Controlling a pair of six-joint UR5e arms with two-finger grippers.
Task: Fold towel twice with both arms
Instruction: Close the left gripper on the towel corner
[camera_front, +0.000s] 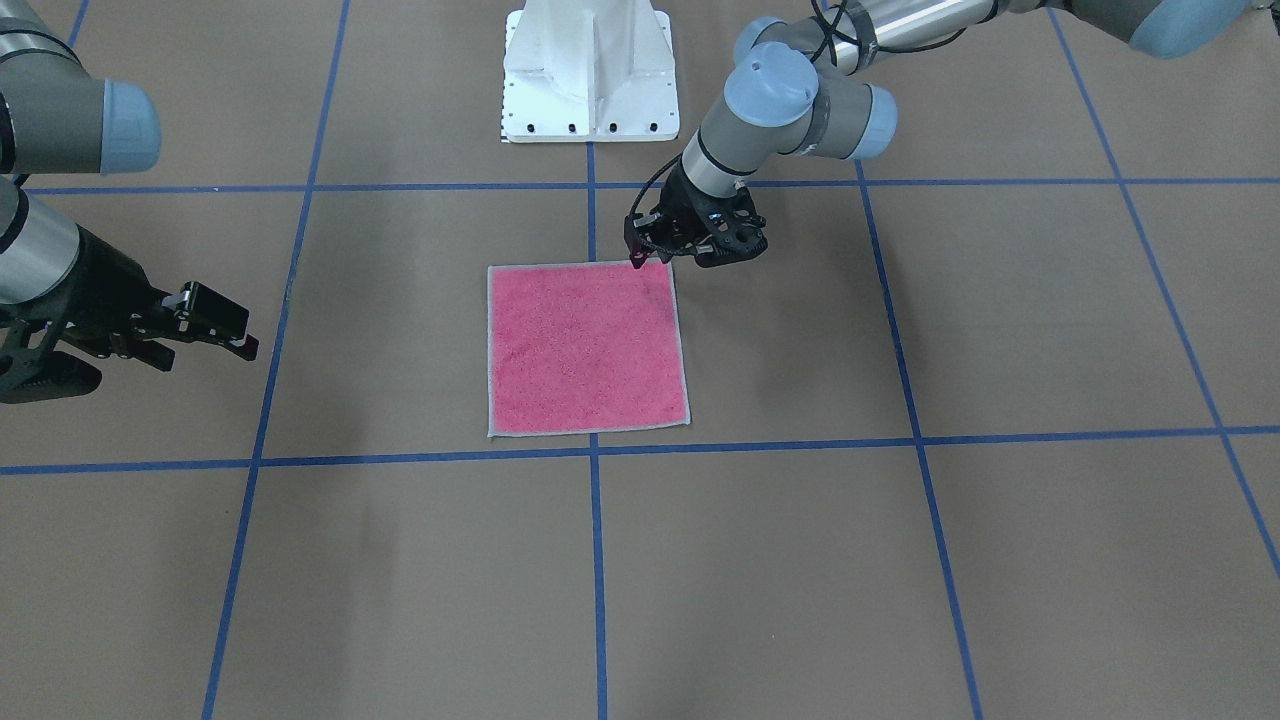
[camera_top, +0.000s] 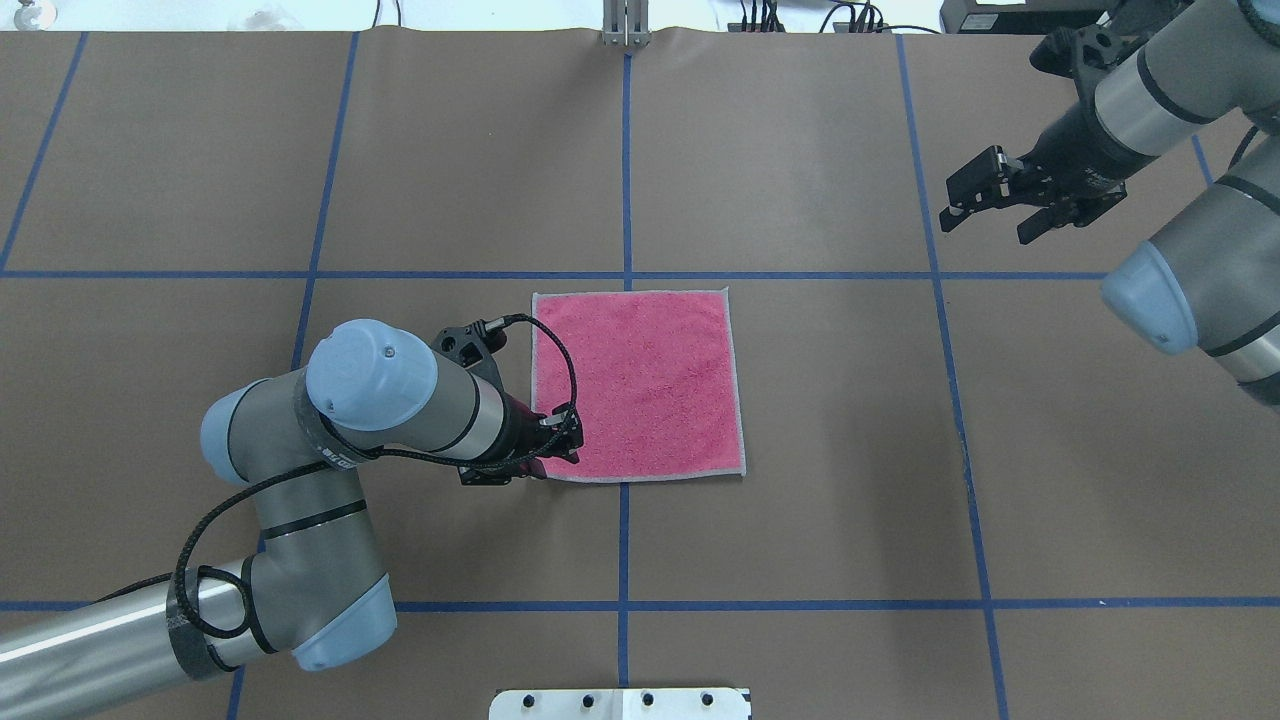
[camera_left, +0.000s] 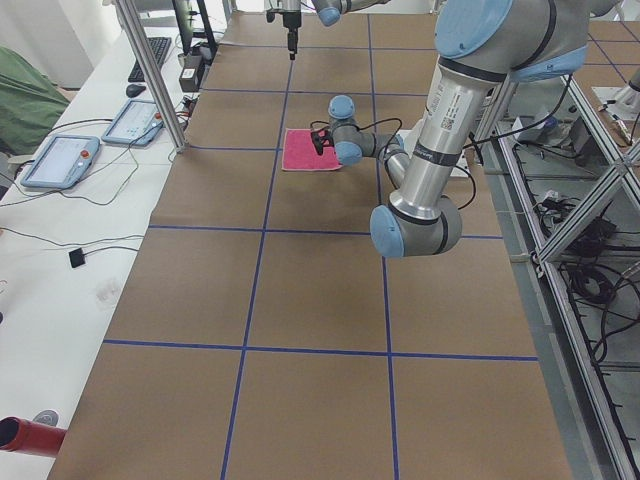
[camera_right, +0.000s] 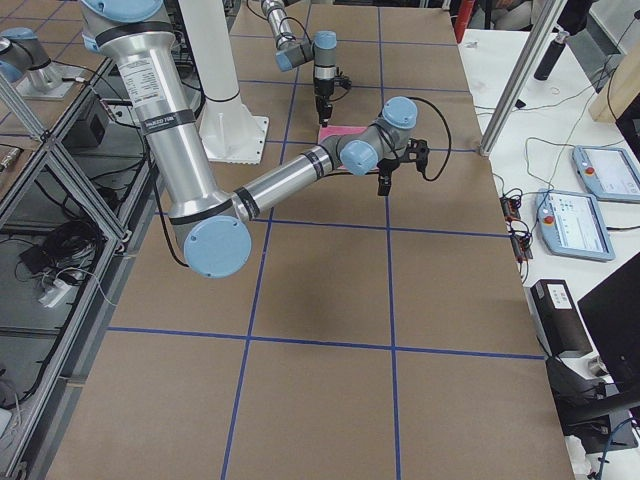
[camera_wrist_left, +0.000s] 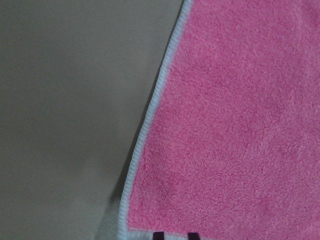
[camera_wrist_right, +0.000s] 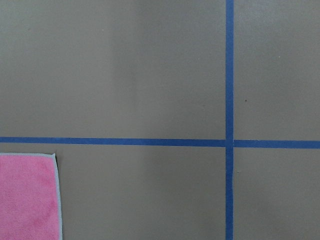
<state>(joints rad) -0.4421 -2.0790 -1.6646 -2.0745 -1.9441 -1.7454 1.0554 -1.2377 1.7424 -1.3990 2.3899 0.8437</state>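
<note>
Next, I should close my left gripper's parted fingers on the towel's edge (camera_wrist_left: 124, 212) near its corner and pinch it, because the towel's hem (camera_wrist_left: 175, 235) lies flat under them.
The towel (camera_front: 585, 350) (camera_top: 640, 380) lies flat and square on the brown table, pink face up, with a light grey trim. My left gripper (camera_front: 640, 260) (camera_top: 565, 445) is down at the towel's corner nearest the robot on its left side. In the left wrist view the two dark fingertips (camera_wrist_left: 159, 236) stand a little apart on the towel (camera_wrist_left: 235, 125) hem, not yet shut on it. My right gripper (camera_front: 245, 335) (camera_top: 985, 215) hangs open far off to the right, above bare table. Its wrist view shows only one corner of the towel (camera_wrist_right: 27, 197).
The white pedestal base (camera_front: 590, 70) (camera_top: 620, 703) stands at the robot's edge of the table. Blue tape lines (camera_top: 625, 275) cross the brown surface. A side bench with tablets (camera_left: 60, 160) and a metal post (camera_left: 150, 70) lies beyond the table's edge opposite the robot.
</note>
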